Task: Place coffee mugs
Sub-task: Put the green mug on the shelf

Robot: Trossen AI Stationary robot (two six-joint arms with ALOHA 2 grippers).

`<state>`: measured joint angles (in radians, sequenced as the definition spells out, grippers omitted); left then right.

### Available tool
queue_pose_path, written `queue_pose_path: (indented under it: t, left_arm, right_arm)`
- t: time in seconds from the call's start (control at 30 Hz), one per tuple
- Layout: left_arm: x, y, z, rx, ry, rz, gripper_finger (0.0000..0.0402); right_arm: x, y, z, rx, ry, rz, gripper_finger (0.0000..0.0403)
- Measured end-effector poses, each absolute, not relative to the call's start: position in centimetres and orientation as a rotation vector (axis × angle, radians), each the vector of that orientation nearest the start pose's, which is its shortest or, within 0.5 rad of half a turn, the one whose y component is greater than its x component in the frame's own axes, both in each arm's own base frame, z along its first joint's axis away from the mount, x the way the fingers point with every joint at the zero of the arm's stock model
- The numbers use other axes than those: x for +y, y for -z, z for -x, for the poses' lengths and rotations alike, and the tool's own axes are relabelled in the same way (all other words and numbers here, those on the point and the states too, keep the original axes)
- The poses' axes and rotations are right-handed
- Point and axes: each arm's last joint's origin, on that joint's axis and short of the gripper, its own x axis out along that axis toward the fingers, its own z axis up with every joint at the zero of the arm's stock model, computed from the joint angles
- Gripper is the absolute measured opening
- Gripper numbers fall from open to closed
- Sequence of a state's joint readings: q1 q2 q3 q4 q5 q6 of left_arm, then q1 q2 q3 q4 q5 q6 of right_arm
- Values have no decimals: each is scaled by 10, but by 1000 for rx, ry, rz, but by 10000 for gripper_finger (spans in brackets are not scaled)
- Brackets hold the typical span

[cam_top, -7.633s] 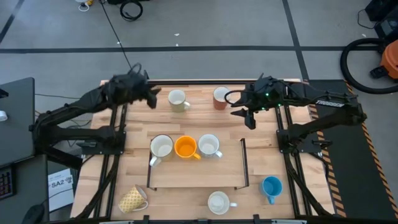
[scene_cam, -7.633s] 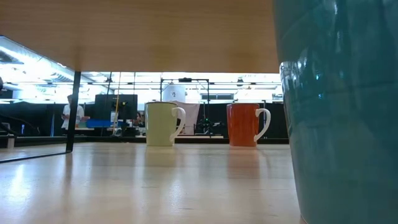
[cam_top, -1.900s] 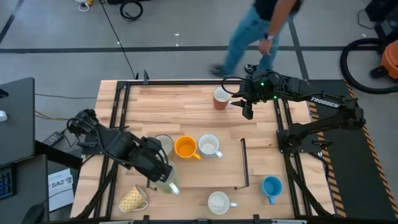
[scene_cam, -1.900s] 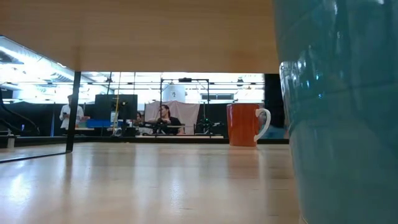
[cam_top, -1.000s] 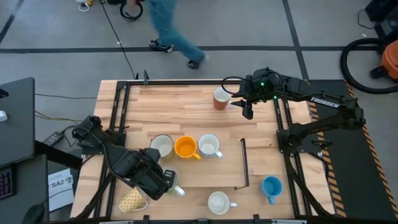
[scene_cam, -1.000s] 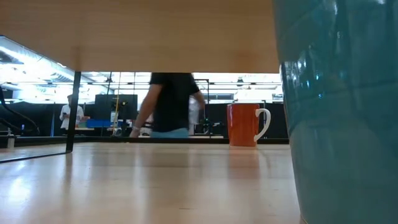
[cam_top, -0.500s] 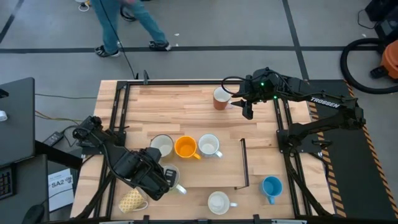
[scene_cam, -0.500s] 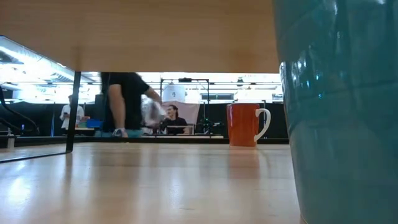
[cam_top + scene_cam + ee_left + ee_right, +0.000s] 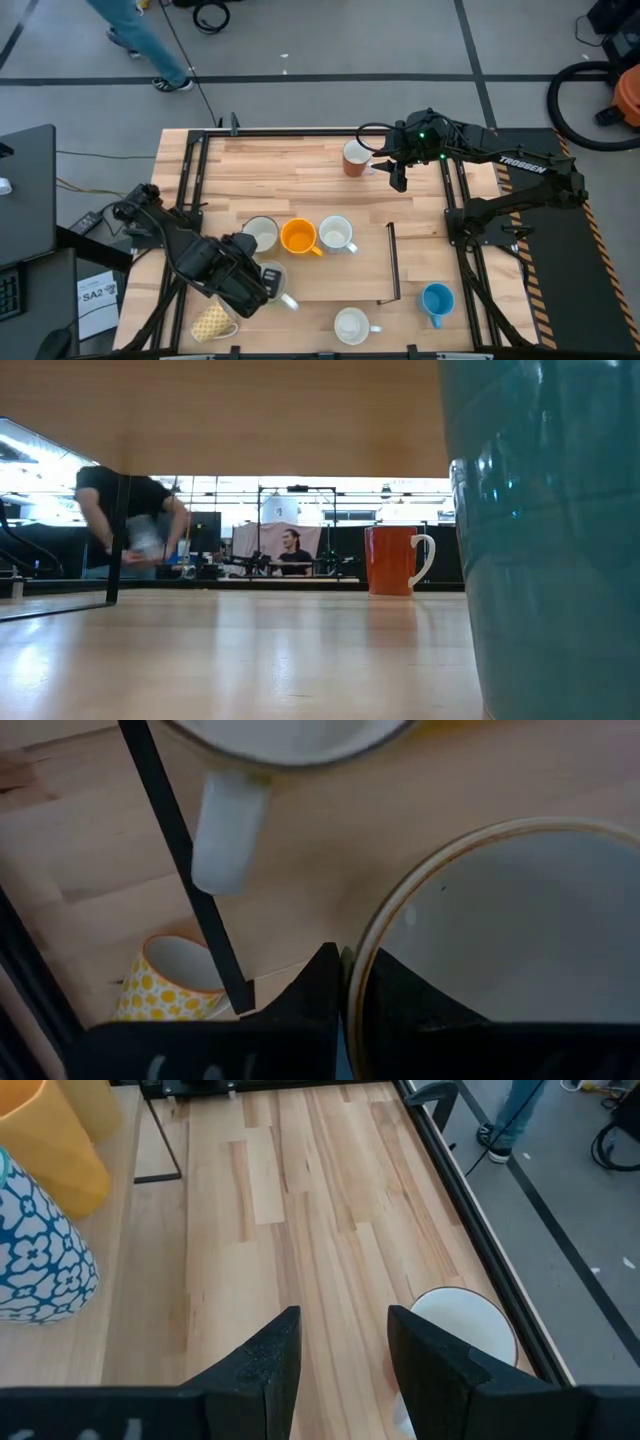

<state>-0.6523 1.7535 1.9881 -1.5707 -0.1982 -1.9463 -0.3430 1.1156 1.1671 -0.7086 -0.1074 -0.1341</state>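
I should keep lowering the green mug, which is upright over free wood [image 9: 320, 880] next to the yellow mug, with my left gripper until the green mug's base rests, and then let go.
My left gripper [image 9: 256, 282] is shut on a green mug [image 9: 272, 279] at the near left corner of the black wire frame [image 9: 393, 262]. The left wrist view shows this mug's open top [image 9: 500, 920]. My right gripper [image 9: 398, 178] is open and empty just right of the reddish-brown mug [image 9: 354, 157], which stands at the far edge. That mug also shows in the right wrist view [image 9: 465, 1330] and the low view [image 9: 394, 560]. A yellow mug, an orange mug and a blue-and-white patterned mug [image 9: 298, 237] stand in a row inside the frame. My left gripper holds the green mug by its rim [image 9: 362, 935], opposite the handle. One finger [image 9: 400, 995] is inside the mug and one finger [image 9: 315, 995] is outside. The fingers come from above, and the mug stays upright. I cannot tell whether its base is on the table.
A yellow patterned mug [image 9: 213, 322] lies at the near left, and it shows in the left wrist view [image 9: 160, 985]. A white mug [image 9: 352, 325] and a blue mug [image 9: 437, 300] stand near the front edge. A person [image 9: 135, 35] walks beyond the far left corner.
My left gripper has gone a little toward the table's far edge with the green mug, still shut on it. The person beyond the far edge has walked off to the left. My right arm has kept still.
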Motion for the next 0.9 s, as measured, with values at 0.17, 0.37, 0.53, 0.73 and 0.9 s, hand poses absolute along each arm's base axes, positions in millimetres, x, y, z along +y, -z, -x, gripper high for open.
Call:
queue_pose_path:
  t: [0.17,0.37,0.53,0.73,0.9]
  left_arm:
    - [-175,-380,-238,1074,-863,1109,33]
    - [-163,-365,-219,1125,-945,1115,35]
    - [-161,-367,-217,1120,-938,1117,36]
    - [-161,-367,-217,1129,-929,1114,37]
    - [-163,-367,-218,1126,-914,1132,44]
  right_arm:
    - [-72,-354,-210,658,183,-19,156]
    - [-72,-354,-210,658,183,-19,156]
    - [-72,-354,-210,658,184,-22,156]
    - [-72,-354,-210,659,184,-22,156]
    - [-72,-354,-210,658,184,-22,156]
